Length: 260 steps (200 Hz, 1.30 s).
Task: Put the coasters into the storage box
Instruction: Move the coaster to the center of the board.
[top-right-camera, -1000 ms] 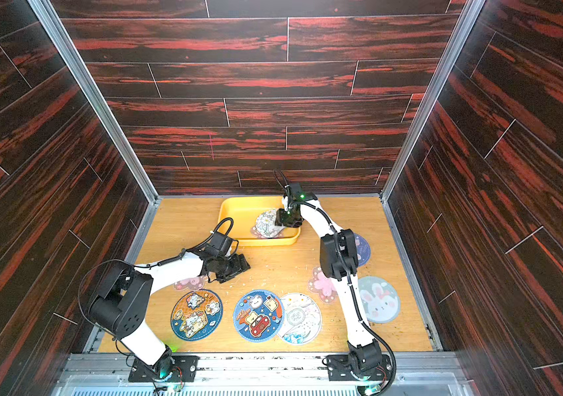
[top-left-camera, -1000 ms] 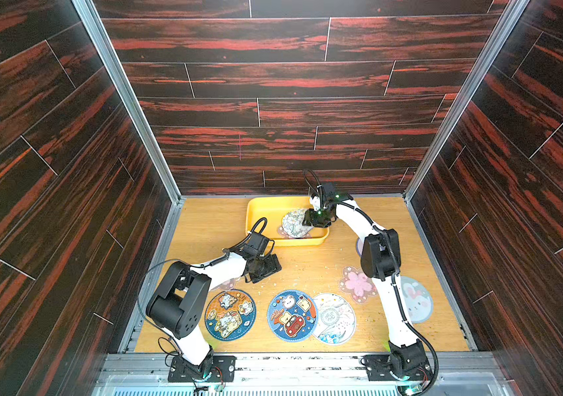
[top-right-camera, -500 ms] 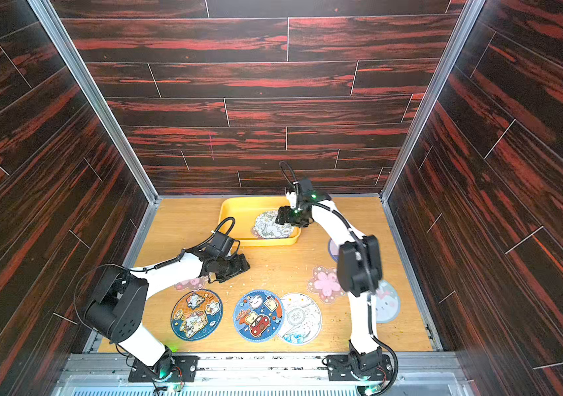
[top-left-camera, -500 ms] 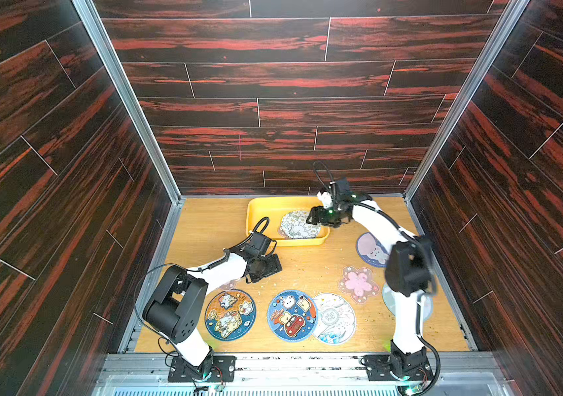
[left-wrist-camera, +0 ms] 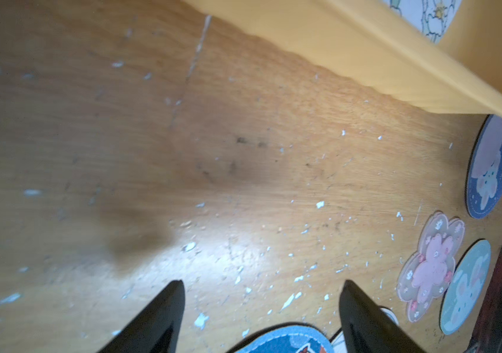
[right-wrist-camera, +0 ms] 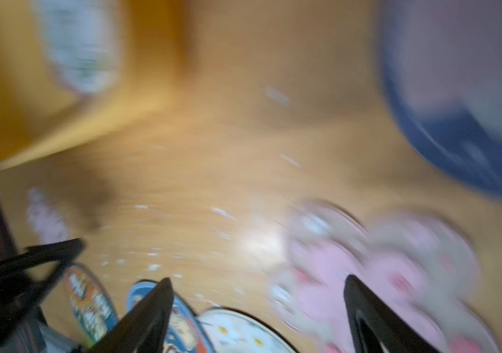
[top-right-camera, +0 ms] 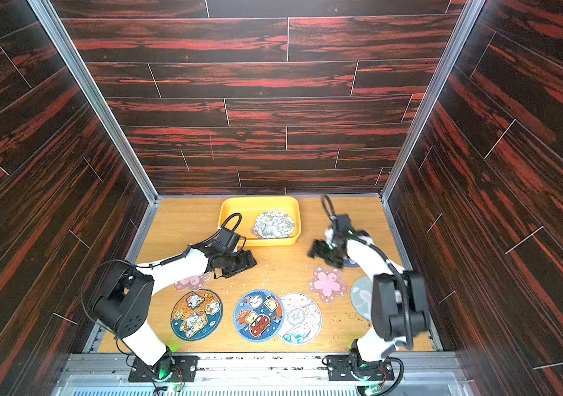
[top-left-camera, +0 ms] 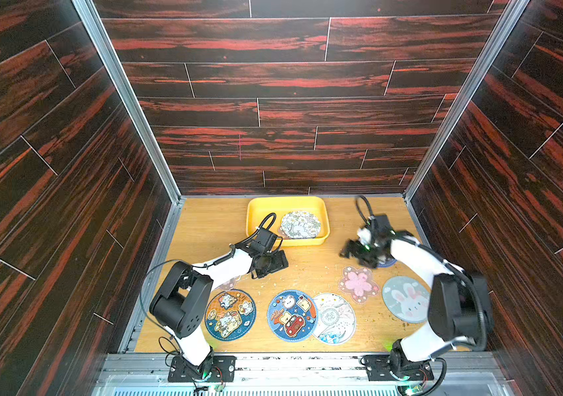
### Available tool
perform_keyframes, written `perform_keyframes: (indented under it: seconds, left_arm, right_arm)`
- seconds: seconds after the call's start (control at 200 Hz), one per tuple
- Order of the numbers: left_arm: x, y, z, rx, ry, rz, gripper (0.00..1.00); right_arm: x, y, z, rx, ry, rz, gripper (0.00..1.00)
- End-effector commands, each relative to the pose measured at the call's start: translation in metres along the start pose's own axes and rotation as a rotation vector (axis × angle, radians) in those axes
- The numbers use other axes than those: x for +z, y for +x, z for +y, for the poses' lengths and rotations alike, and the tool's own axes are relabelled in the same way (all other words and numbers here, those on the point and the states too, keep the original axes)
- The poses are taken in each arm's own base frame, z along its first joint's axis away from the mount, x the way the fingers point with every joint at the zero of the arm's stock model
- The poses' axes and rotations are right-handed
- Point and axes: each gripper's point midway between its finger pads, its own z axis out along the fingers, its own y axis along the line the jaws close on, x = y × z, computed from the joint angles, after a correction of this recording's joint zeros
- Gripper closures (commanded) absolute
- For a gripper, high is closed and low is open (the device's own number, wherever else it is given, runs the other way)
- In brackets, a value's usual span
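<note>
My left gripper is far from the pink blossom (top-left-camera: 359, 284), which lies flat, so my right gripper should slide the blossom from the teal rabbit disc's side toward my left gripper.
The yellow storage box (top-left-camera: 262, 205) (top-right-camera: 235, 209) stands at the back of the table. A round floral coaster (top-left-camera: 300, 224) (top-right-camera: 274, 224) lies flat in it. Several coasters lie on the wood: an orange-blue cartoon disc (top-left-camera: 230, 314), a blue cartoon disc (top-left-camera: 292, 315), a white wave disc (top-left-camera: 335, 318), a pink blossom (top-left-camera: 359, 284) and a teal rabbit disc (top-left-camera: 405, 300). My left gripper (top-left-camera: 281, 264) (left-wrist-camera: 262, 287) hovers open and empty in front of the box. My right gripper (top-left-camera: 345, 252) (right-wrist-camera: 257, 284) is open and empty, right of the box, behind the pink blossom (right-wrist-camera: 381, 275).
A dark blue coaster (top-left-camera: 386, 263) (left-wrist-camera: 492, 165) is partly hidden under my right wrist. Another pink blossom (top-right-camera: 189, 283) peeks out from under my left forearm. Dark wood-print walls close in three sides, and a metal rail (top-left-camera: 290, 358) runs along the front.
My right gripper has let go of the floral coaster in the box, opened, and swung out to the right and toward the front. The left arm has barely moved.
</note>
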Motion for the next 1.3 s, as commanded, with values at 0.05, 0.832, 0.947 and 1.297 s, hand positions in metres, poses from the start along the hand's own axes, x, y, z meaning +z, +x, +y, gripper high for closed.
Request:
perform_keyframes:
  seconds: [0.05, 0.832, 0.947, 1.297]
  left_arm:
    - [0.000, 0.002, -0.005, 0.025, 0.000, 0.019, 0.16]
    - [-0.003, 0.004, -0.003, 0.024, -0.008, 0.022, 0.15]
    - [0.000, 0.005, -0.003, 0.023, -0.009, 0.029, 0.15]
    - [0.003, 0.005, -0.005, 0.031, -0.001, 0.037, 0.15]
  right_arm:
    - [-0.006, 0.010, -0.042, 0.130, 0.078, -0.052, 0.11]
    - [0.037, 0.024, -0.052, 0.169, 0.027, 0.014, 0.09]
    - [0.047, 0.015, -0.037, 0.149, 0.011, 0.007, 0.09]
    - [0.011, -0.009, -0.024, 0.063, 0.047, -0.085, 0.08]
